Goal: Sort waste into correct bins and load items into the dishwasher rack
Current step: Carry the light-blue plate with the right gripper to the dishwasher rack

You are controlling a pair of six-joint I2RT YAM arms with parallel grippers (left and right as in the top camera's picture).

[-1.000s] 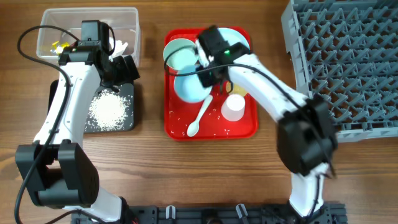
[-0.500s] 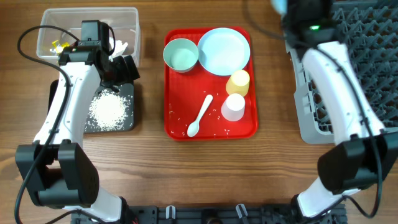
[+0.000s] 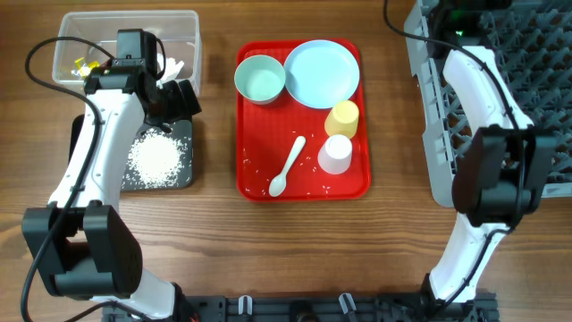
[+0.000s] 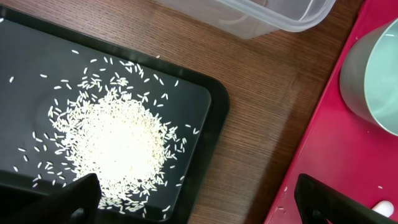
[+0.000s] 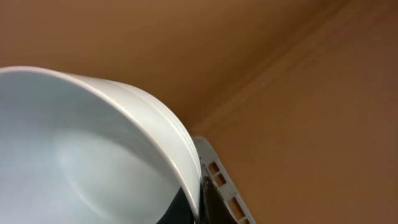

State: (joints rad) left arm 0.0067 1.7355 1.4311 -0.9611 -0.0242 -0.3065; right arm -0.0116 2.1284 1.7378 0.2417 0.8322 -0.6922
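Next, I pull the light blue bowl back with my right gripper and lower it among the rack's pegs (image 3: 502, 25), because the bowl hangs out over the far corner of the dishwasher rack (image 5: 205, 147).
My right gripper (image 5: 198, 200) is shut on the rim of a light blue bowl (image 5: 81, 155), with a corner of the grey dishwasher rack (image 5: 219, 182) just beside it. In the overhead view that arm reaches past the top edge above the rack (image 3: 527, 80), and its bowl is out of sight. My left gripper (image 4: 202, 208) hangs open and empty over the edge of the black tray (image 4: 37, 50) holding the rice (image 4: 115, 140). On the red tray (image 3: 259, 179) sit a second bowl (image 3: 260, 79), the plate (image 3: 322, 73), a yellow cup (image 3: 342, 117), a white cup (image 3: 336, 153) and the spoon (image 3: 288, 166).
The clear tub (image 3: 188, 27) at the back left holds wrappers and tissue. The black tray (image 3: 183, 134) lies in front of it, under my left arm. Stray rice grains dot the red tray. Bare wood separates the red tray from the rack.
My right arm has lifted one bowl off the red tray and swung it right and back, up over the rack's far edge. The left arm has stayed still.
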